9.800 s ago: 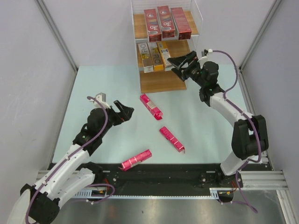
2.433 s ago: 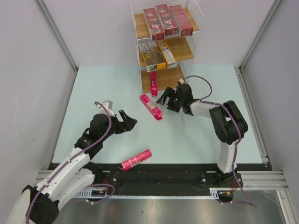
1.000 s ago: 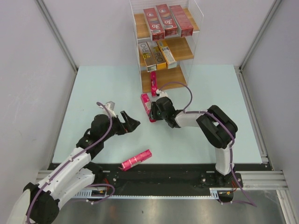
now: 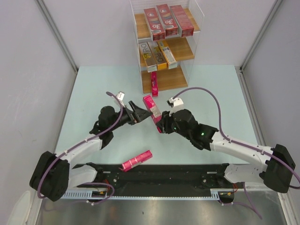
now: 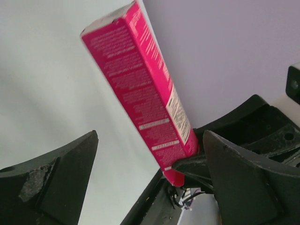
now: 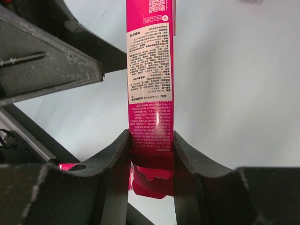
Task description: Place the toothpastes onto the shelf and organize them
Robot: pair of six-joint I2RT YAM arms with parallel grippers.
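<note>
The carton's label side (image 6: pixel 150 63) is turned toward my right gripper, so my left gripper should hold the carton's upper half (image 4: pixel 149 102) while my right gripper grabs the carton's lower end from a different side.
My right gripper (image 4: pixel 160 124) (image 6: pixel 151 150) is shut on the lower end of a bright pink toothpaste carton (image 4: pixel 152 107) (image 6: pixel 150 70) (image 5: pixel 140 84), held off the table at mid-table, in front of the shelf (image 4: pixel 183 50). My left gripper (image 4: pixel 136 114) (image 5: pixel 150 140) is open just left of it, its fingers either side of the carton without touching. A second pink carton (image 4: pixel 136 160) lies near the front edge. On the shelf, dark red cartons (image 4: pixel 161 21) fill the top tier, gold and silver ones (image 4: pixel 157 54) the middle, and one pink carton (image 4: pixel 154 83) is on the bottom board.
Clear acrylic walls enclose the shelf's sides. Grey walls (image 4: pixel 33 70) border the pale green table (image 4: pixel 93 89) on both sides. The black rail (image 4: pixel 187 171) with the arm bases runs along the near edge.
The right gripper has lifted the pink carton off the table and drawn it back toward the centre. The left gripper has moved right to the carton, still open.
</note>
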